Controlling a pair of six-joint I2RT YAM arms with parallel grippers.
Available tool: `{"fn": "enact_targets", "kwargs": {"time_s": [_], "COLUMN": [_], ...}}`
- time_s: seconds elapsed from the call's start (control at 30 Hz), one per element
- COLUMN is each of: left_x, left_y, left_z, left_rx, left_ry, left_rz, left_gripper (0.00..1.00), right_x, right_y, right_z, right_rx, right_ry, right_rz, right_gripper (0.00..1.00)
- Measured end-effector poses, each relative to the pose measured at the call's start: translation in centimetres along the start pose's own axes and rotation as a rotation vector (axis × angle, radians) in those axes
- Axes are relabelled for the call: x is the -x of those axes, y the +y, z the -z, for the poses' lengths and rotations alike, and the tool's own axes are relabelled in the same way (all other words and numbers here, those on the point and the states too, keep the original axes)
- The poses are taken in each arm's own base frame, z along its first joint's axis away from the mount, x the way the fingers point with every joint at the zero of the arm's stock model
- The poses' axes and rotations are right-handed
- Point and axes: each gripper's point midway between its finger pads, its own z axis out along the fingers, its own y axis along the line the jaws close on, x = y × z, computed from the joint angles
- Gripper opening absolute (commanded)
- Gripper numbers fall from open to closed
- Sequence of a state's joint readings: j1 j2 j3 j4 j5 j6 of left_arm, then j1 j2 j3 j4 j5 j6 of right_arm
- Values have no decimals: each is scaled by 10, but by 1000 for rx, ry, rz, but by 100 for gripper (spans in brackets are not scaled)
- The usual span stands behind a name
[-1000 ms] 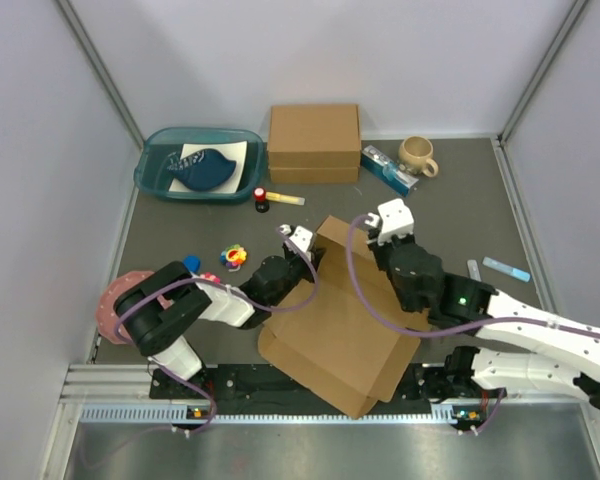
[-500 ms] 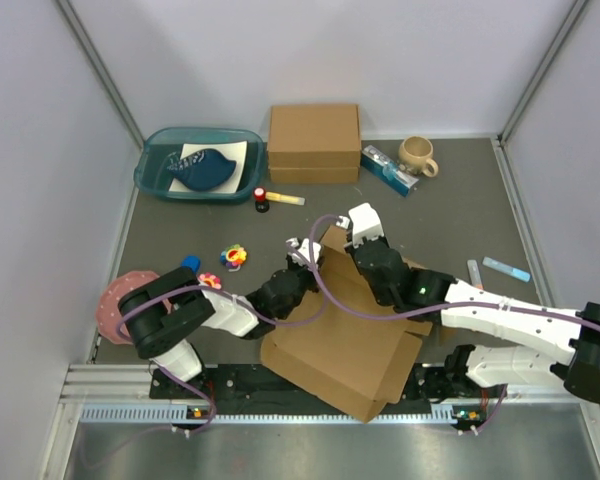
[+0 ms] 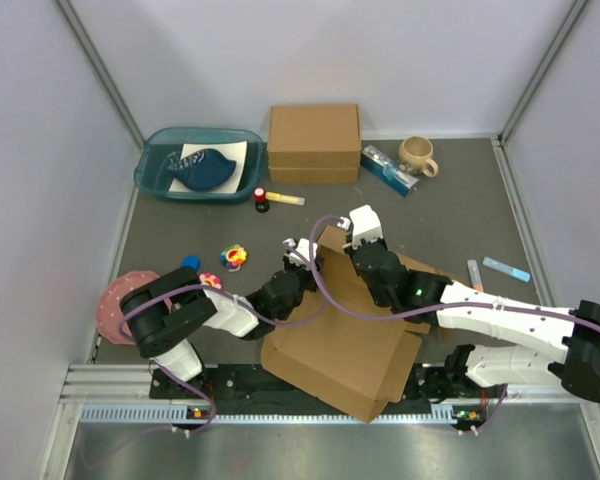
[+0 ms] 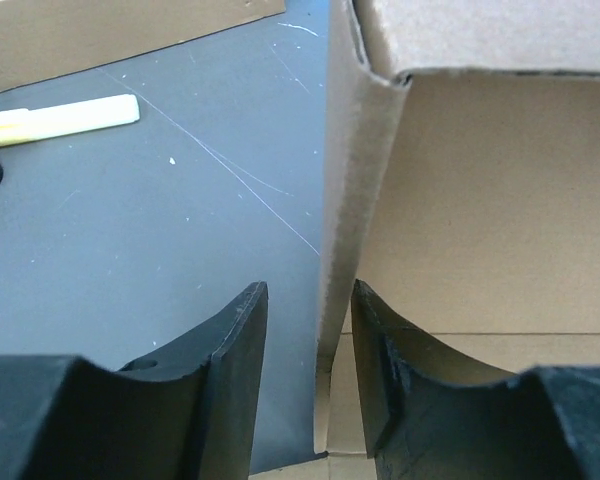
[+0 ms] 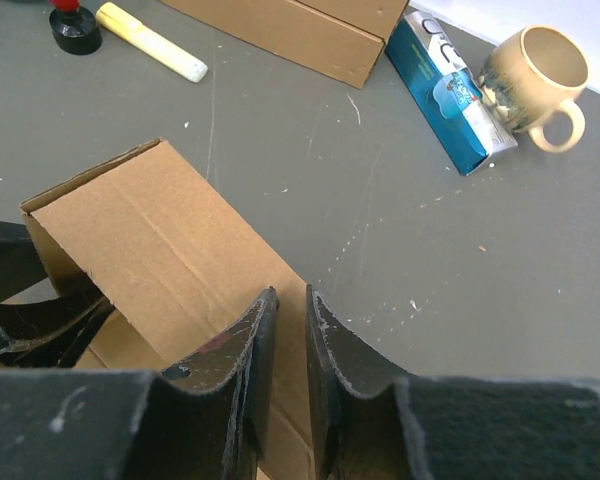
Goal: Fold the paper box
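Observation:
Next, I pinch the flap's upright edge [image 4: 342, 270] with my left gripper and turn the paper box [image 3: 330, 340] square before I fold on, because it lies crooked between my arms.
The paper box [image 3: 340, 335] is a brown die-cut cardboard sheet lying partly folded between the arms, with one flap raised at its far end [image 3: 332, 238]. My left gripper [image 3: 310, 258] is at the flap's left side. In the left wrist view its jaws [image 4: 307, 290] are open and stand astride the upright flap edge [image 4: 342, 200]; the flap lies against the right finger, clear of the left. My right gripper [image 3: 352, 238] is over the same flap. In the right wrist view it [image 5: 288, 295] is shut, tips just above the flap's top face [image 5: 170, 240].
A ready-made cardboard box [image 3: 314, 143] stands at the back. A teal tub [image 3: 198, 165] is back left, a mug [image 3: 417, 155] and teal packet [image 3: 388, 168] back right. A yellow marker [image 3: 283, 199], colourful toy [image 3: 234, 257], pink roll [image 3: 115, 300] and blue pen [image 3: 506, 268] lie around.
My right gripper has moved left onto the raised flap. The sheet's near edge has shifted slightly. My left gripper has edged closer to the flap. Little differs over the last half second.

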State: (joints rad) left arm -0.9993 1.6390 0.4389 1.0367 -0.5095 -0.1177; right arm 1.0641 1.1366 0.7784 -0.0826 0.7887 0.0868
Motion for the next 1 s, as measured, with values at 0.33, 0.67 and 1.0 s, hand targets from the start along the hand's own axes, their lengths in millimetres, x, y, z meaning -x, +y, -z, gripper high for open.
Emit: {"fn": "enact_targets", "kwargs": {"time_s": [0.33, 0.67, 1.0], "left_x": [9, 20, 21], "left_y": [-2, -8, 10], "left_z": [-3, -9, 6], "left_rx": [-3, -24, 48], "left_ry": [-27, -46, 21], "left_rz": [-5, -24, -46], "left_gripper": [15, 0, 0], "right_x": [0, 0, 12], "right_y": [1, 1, -16], "right_z": [-1, -1, 11], "right_rx": [1, 3, -26], "right_ry": [-5, -5, 5], "right_rz": [-11, -19, -21], "right_gripper": [18, 18, 57]}}
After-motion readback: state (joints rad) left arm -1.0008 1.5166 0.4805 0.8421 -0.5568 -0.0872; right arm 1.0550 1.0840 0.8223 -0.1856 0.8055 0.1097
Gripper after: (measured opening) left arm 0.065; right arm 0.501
